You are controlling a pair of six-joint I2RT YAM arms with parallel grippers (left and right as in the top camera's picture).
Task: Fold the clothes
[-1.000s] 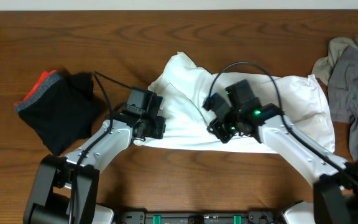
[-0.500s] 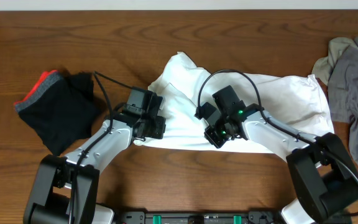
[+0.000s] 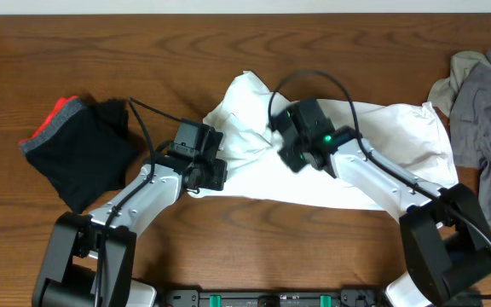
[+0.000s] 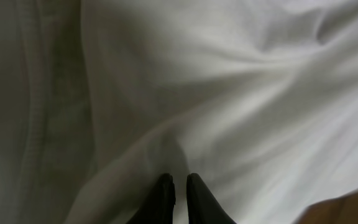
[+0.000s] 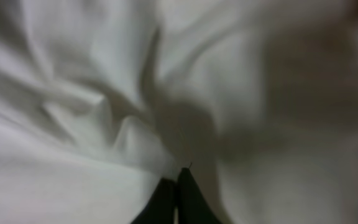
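White cloth bunches in creases [image 3: 250, 141] beside my right gripper at the shirt's middle, so my right gripper should open and take the shirt's fold nearer the grey clothing [image 3: 390, 152].
The clothes in play are a large white T-shirt [image 3: 390, 145], lying crumpled across the middle of the table. My left gripper [image 3: 207, 179] sits at the shirt's lower left edge. In the left wrist view its fingers [image 4: 179, 180] are shut on a thin fold of white cloth [image 4: 229, 93]. My right gripper [image 3: 288, 158] is over the shirt's middle. In the right wrist view its tips [image 5: 176, 174] are shut, pinching a ridge of creased white fabric [image 5: 73, 155].
A black garment with a red and grey band [image 3: 83, 158] lies at the left. A heap of grey clothing [image 3: 484, 111] lies at the right edge. Brown wooden table [image 3: 143, 43] shows around them.
My right gripper closed near the shirt's front hem, then moved back toward the shirt's middle with cloth in it. The left arm has not moved.
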